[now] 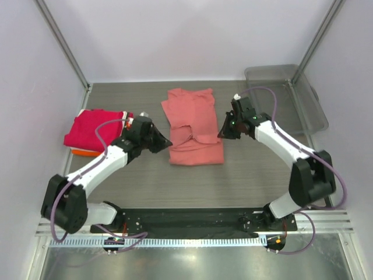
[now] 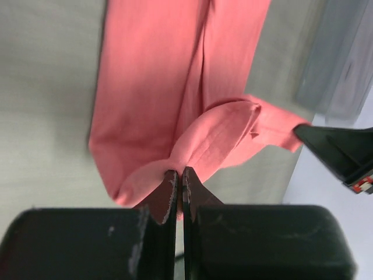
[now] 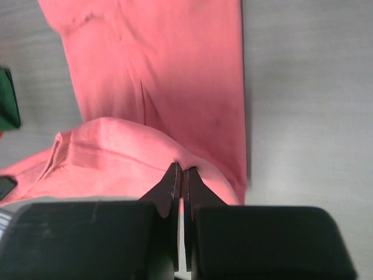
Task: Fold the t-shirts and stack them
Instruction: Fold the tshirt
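Observation:
The pinched edge (image 1: 197,139) runs straight across the salmon-pink t-shirt, so my right gripper should go on moving it toward the t-shirt's far end (image 1: 191,97) until the t-shirt's near half lies flat, before it lets go.
The salmon-pink t-shirt (image 1: 195,125) lies lengthwise in the middle of the table, bunched across its middle. My left gripper (image 1: 168,142) is shut on a pinch of its left edge, as the left wrist view shows (image 2: 179,173). My right gripper (image 1: 222,133) is shut on its right edge, as the right wrist view shows (image 3: 181,171). The cloth (image 3: 157,76) humps up at both pinches. A folded magenta-red t-shirt (image 1: 94,128) lies on an orange one (image 1: 81,152) at the left. A dark green patch (image 3: 7,108) shows at the right wrist view's left edge.
The clear grey plastic bin (image 1: 289,96) stands at the back right, near the right arm; it also shows in the left wrist view (image 2: 344,64). The right gripper's finger (image 2: 338,149) shows across the shirt. White walls enclose the table.

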`<state>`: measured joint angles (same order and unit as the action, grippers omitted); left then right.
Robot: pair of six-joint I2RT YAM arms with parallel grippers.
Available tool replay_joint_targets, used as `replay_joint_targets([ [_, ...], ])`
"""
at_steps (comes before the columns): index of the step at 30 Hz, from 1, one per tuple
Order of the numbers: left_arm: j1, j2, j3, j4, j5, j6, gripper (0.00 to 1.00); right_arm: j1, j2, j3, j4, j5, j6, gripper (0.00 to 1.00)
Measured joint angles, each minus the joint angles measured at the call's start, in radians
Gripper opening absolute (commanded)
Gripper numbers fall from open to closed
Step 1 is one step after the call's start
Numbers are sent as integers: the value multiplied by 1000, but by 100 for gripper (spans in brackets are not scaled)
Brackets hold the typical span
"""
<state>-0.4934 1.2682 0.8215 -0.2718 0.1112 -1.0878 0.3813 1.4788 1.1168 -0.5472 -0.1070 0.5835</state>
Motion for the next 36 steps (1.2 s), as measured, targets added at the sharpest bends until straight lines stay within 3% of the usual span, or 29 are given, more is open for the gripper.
replay_joint_targets([
  [7, 99, 276, 148, 58, 32, 27, 0, -63, 281, 161, 59, -64, -25, 1],
  [15, 129, 529, 357, 65, 82, 63, 0, -92, 409, 283, 68, -84, -31, 1],
  [36, 171, 569, 418, 78, 95, 79, 0, -148, 500, 420, 70, -130, -30, 1],
])
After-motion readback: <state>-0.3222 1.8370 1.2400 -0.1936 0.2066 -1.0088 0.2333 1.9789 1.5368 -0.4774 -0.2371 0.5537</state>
